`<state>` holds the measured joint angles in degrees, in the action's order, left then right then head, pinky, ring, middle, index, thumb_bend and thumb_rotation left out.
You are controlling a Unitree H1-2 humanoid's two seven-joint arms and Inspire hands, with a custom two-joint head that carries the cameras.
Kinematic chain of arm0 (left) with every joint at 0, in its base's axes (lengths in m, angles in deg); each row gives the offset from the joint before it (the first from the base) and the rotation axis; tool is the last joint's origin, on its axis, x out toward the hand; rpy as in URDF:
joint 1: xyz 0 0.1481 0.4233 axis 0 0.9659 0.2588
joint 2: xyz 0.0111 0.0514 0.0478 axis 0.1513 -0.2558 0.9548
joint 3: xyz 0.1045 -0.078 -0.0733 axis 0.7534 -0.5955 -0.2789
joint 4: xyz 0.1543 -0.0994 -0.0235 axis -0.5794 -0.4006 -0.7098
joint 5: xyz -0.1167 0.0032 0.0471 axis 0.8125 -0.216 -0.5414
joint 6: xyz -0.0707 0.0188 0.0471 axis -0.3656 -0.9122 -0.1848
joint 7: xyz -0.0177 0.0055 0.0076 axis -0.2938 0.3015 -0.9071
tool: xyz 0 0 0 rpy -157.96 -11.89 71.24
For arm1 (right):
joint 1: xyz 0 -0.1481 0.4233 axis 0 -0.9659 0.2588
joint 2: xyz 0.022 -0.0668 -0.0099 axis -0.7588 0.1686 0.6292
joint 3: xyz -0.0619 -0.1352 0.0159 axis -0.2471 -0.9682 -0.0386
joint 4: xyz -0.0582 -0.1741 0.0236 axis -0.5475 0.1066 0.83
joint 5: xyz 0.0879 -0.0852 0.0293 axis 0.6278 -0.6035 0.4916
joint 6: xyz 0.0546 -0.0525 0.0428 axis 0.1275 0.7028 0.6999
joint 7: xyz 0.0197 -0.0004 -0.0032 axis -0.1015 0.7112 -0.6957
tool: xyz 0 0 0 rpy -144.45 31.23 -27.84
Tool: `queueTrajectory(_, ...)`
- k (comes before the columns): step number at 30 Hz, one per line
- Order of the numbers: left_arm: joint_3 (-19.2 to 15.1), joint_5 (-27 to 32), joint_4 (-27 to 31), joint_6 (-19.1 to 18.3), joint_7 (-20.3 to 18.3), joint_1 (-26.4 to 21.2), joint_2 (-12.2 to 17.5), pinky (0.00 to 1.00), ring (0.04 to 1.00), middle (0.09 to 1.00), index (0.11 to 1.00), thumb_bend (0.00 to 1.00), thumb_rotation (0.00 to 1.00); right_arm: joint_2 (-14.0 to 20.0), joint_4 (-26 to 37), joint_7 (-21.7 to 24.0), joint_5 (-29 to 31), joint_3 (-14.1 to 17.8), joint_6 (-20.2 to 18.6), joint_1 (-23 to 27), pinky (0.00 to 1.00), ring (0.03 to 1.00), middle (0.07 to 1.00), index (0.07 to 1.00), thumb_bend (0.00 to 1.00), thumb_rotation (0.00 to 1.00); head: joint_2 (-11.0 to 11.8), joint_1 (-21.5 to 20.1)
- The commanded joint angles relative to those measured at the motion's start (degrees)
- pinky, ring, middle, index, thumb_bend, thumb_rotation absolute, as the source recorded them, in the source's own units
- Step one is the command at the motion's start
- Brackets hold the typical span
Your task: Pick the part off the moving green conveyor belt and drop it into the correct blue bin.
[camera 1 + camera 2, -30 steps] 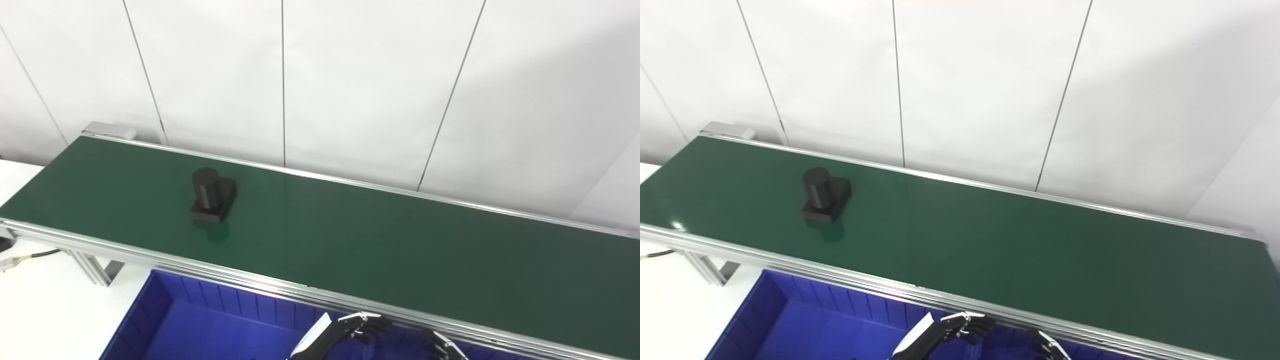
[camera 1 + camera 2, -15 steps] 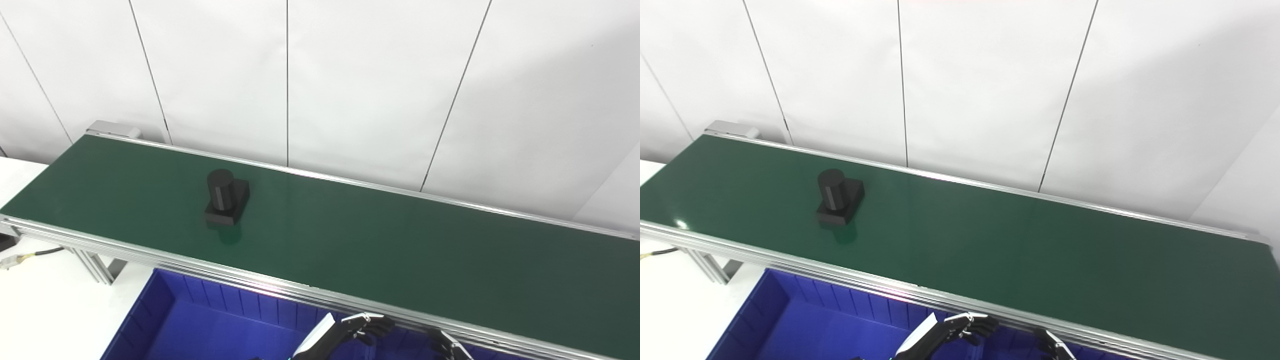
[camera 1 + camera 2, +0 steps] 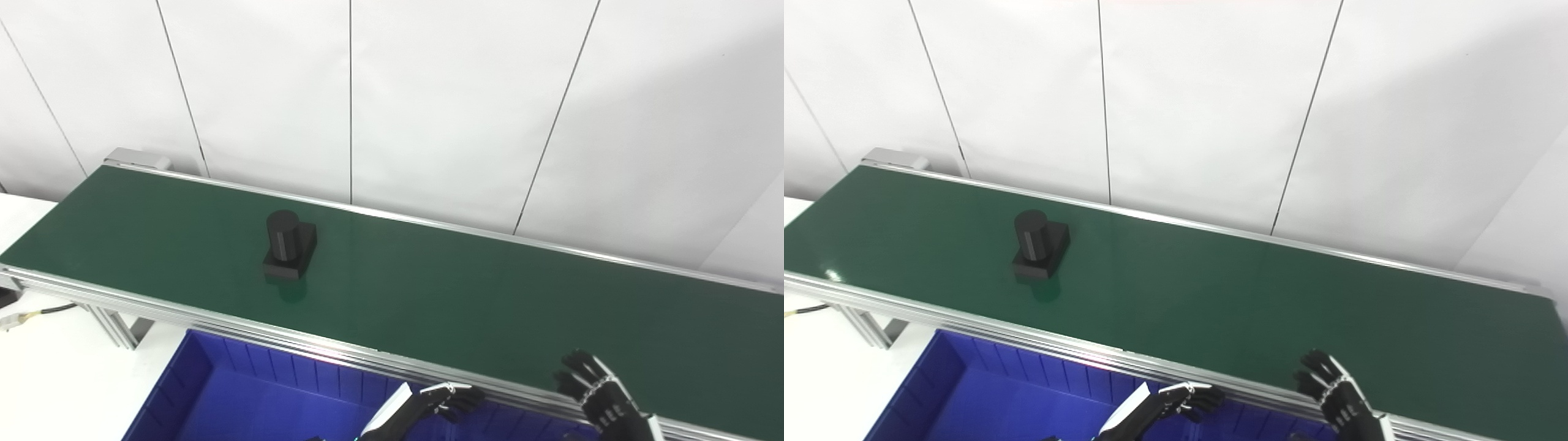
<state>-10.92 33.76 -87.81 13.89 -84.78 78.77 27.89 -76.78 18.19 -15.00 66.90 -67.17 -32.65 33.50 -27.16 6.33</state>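
Note:
The cylinder (image 3: 287, 254) rises flush from its matching black rectangular base, so the base (image 3: 306, 244) will come up too when I lift the cylinder.
A black part (image 3: 289, 246), an upright cylinder on a flat oblong base, rides on the green conveyor belt (image 3: 465, 300) left of centre; it also shows in the right eye view (image 3: 1039, 246). My left hand (image 3: 442, 401) hangs low over the blue bin (image 3: 257, 401), fingers curled and holding nothing. My right hand (image 3: 595, 392) is raised at the belt's near edge on the right, fingers spread and empty, far right of the part. It also shows in the right eye view (image 3: 1335, 392).
The belt's aluminium frame rail (image 3: 184, 315) runs between the bin and the belt. A white table (image 3: 55, 373) with a cable (image 3: 37, 315) lies at the left. A white panelled wall stands behind the belt.
The part has travelled to the right along the belt. My right hand has risen from below the rail to the belt's near edge with fingers spread. The left hand has stayed put.

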Motion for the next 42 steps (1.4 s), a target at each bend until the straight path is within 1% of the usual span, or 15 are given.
queueTrajectory(1,0.2,0.1,0.7,2.2,1.5,-1.6,-0.8,0.68,0.758,0.781,0.782,1.00,0.15,-0.6,2.9,3.0,1.5,1.3,3.0,2.0,0.73,0.749,0.806,0.834,0.96,0.43,0.0,0.1)
queueTrajectory(5,0.3,0.3,0.4,2.2,1.6,-1.8,-0.9,0.68,0.759,0.782,0.779,1.00,0.15,-1.2,3.1,5.5,2.1,2.8,3.0,3.8,0.73,0.760,0.830,0.836,0.97,0.42,0.0,0.2)
queueTrajectory(9,0.6,0.4,0.2,2.2,1.7,-1.9,-0.9,0.68,0.758,0.782,0.782,1.00,0.15,-1.6,2.3,6.9,3.4,3.8,3.0,6.2,0.72,0.750,0.805,0.823,0.98,0.40,0.1,0.1)
queueTrajectory(13,0.7,0.4,-0.4,2.2,1.9,-2.2,-1.0,0.68,0.757,0.784,0.784,1.00,0.17,-1.9,1.2,7.5,3.4,4.2,3.0,8.6,0.72,0.736,0.798,0.817,0.98,0.38,0.5,0.4)
queueTrajectory(16,0.9,0.2,-0.9,2.2,2.1,-2.4,-1.2,0.68,0.760,0.785,0.785,1.00,0.18,-1.9,0.2,7.5,3.1,4.1,3.0,10.5,0.72,0.744,0.823,0.821,0.98,0.37,0.6,0.5)
queueTrajectory(18,1.1,0.0,-1.1,2.2,2.4,-2.6,-1.2,0.68,0.758,0.784,0.785,1.00,0.18,-2.1,-0.7,7.2,2.7,4.0,3.0,11.8,0.71,0.742,0.824,0.821,0.97,0.36,0.7,0.7)
queueTrajectory(24,1.8,-0.1,-1.9,2.2,3.3,-3.1,-1.3,0.68,0.760,0.783,0.782,1.00,0.17,-2.5,-3.7,4.6,-0.8,3.6,2.9,16.2,0.70,0.732,0.822,0.831,0.94,0.33,0.9,1.3)
queueTrajectory(27,2.1,0.0,-2.1,2.2,3.4,-3.2,-1.4,0.69,0.760,0.784,0.782,1.00,0.17,-2.5,-5.2,4.2,-0.3,2.7,2.9,18.2,0.69,0.732,0.823,0.831,0.93,0.31,1.0,1.4)
queueTrajectory(31,2.5,-0.5,-2.3,2.2,3.9,-3.4,-1.3,0.69,0.760,0.785,0.783,1.00,0.17,-2.7,-7.2,1.9,-1.0,1.2,2.4,21.4,0.68,0.739,0.828,0.828,0.93,0.29,1.1,1.3)
queueTrajectory(38,3.1,-0.7,-2.8,2.2,4.7,-3.8,-1.3,0.69,0.758,0.784,0.781,1.00,0.20,-2.8,-11.8,-2.7,-5.0,-1.1,2.2,26.8,0.65,0.732,0.829,0.828,0.94,0.33,1.4,1.6)
queueTrajectory(40,3.1,-0.6,-2.9,2.2,4.8,-3.8,-1.3,0.69,0.759,0.784,0.780,1.00,0.20,-2.8,-12.9,-3.3,-5.5,-1.6,2.3,27.8,0.65,0.733,0.837,0.830,0.92,0.31,1.5,1.6)
queueTrajectory(42,3.3,-0.7,-3.1,2.2,5.1,-3.9,-1.3,0.69,0.759,0.784,0.779,1.00,0.19,-2.9,-13.9,-4.2,-6.0,-2.0,1.8,28.9,0.65,0.735,0.838,0.831,0.93,0.31,1.5,1.6)
